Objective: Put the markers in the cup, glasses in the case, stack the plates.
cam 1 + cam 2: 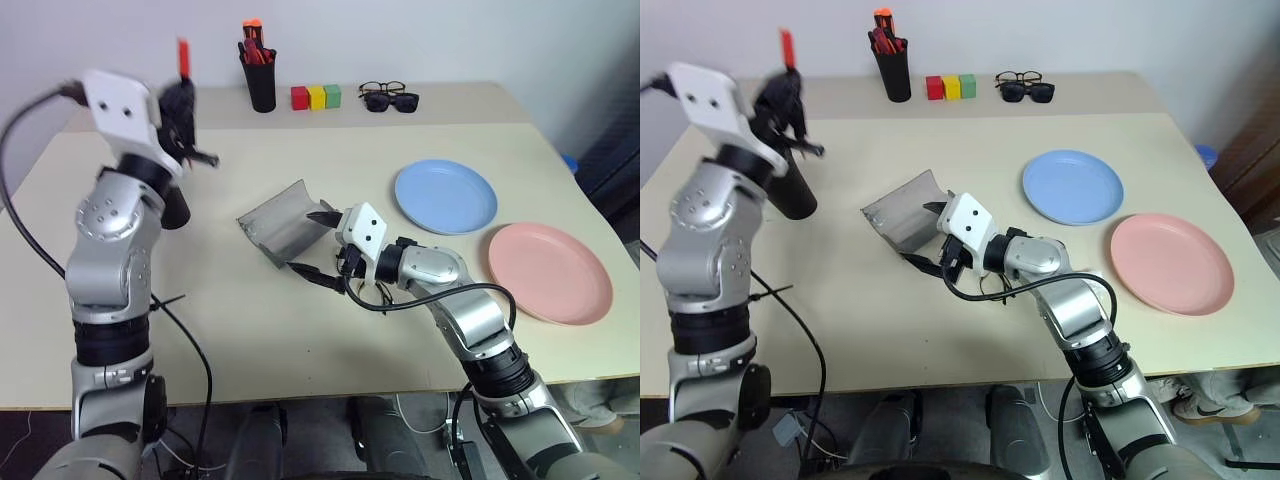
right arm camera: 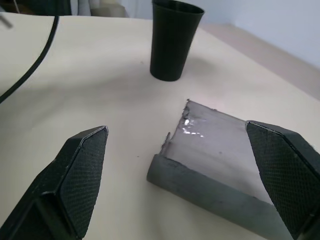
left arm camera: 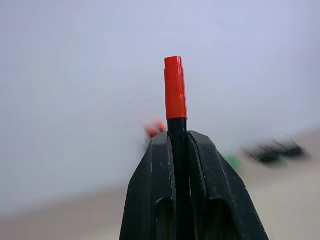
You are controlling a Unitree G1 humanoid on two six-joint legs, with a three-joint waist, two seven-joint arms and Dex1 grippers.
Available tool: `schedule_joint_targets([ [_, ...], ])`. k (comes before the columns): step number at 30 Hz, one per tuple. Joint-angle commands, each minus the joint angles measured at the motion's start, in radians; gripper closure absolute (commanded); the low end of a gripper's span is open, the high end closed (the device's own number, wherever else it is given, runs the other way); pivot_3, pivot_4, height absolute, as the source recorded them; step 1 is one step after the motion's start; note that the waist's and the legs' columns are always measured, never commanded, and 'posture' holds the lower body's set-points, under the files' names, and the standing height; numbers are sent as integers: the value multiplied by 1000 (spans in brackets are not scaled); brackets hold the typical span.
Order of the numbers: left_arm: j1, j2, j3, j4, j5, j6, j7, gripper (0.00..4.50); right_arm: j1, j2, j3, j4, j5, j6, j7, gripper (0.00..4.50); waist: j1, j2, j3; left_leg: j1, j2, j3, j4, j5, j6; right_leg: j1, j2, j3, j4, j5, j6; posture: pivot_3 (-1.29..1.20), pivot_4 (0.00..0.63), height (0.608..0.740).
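Observation:
My right gripper will uncover the glasses (image 1: 384, 291) hidden under it when I pull it back, since a thin dark curve is peeking out beneath it.
My left gripper (image 1: 180, 105) is raised at the left and shut on the marker (image 1: 183, 55), whose red tip sticks up past the fingers (image 3: 150, 170). Just below and behind that arm stands the black cup (image 1: 795, 190), partly hidden. The grey case (image 1: 280, 222) lies open at mid-table, and its inside looks bare in the right wrist view. My right gripper (image 1: 315, 245) stands open at the case's near end, one finger on either side of its edge. To the right lie the light blue plate (image 1: 445, 196) and the pink plate (image 1: 548, 272), side by side. The glasses for the case are mostly hidden under my right gripper, with only a thin dark curve of them in view.
Along the table's far edge stand a narrow black pen holder (image 1: 261, 80) with red and orange markers, three coloured blocks (image 1: 316, 97), black-framed spectacles (image 1: 382, 88) and sunglasses (image 1: 392, 102). A black cable (image 1: 190, 340) trails over the table's front left.

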Motion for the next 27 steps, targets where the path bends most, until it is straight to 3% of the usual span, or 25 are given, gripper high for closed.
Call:
schedule_joint_targets([
  [1,-55,39,49,201,130,-172,129,4445,-34,23,-2,-8,2,-31,-5,0,-1,0,0,0,0,0,0,0,0,0,0,0,0,0,0,0,150,740],
  [8,-51,29,51,407,160,-350,168,4445,-22,27,-2,-20,-4,-31,-6,0,10,0,0,-2,0,-1,0,0,0,0,-1,-1,-1,0,0,0,150,740],
  [18,31,-11,50,471,178,-358,210,4445,-18,23,-8,-31,-6,-26,-9,0,0,0,0,-1,0,-1,0,0,0,0,0,-1,1,0,1,0,150,740],
  [19,36,-15,50,473,180,-361,215,3603,-18,22,-8,-31,-6,-26,-8,0,1,0,0,-1,0,-1,0,0,0,0,0,-1,1,0,1,0,150,740],
  [21,39,-19,52,473,180,-365,221,2836,-21,21,-8,-28,-6,-27,-6,0,2,0,0,-1,0,-1,0,0,0,0,0,-1,1,0,1,0,150,740],
  [24,34,-31,63,459,157,-367,223,1291,-26,21,-9,-24,-5,-26,-4,0,3,0,0,-1,0,-1,0,0,0,0,-1,-1,0,0,1,0,150,740],
  [27,20,-59,69,383,76,-383,160,1291,-25,16,-10,-24,-6,-28,1,0,4,0,0,-1,0,-1,0,0,0,0,-1,-1,0,0,1,0,150,740],
])
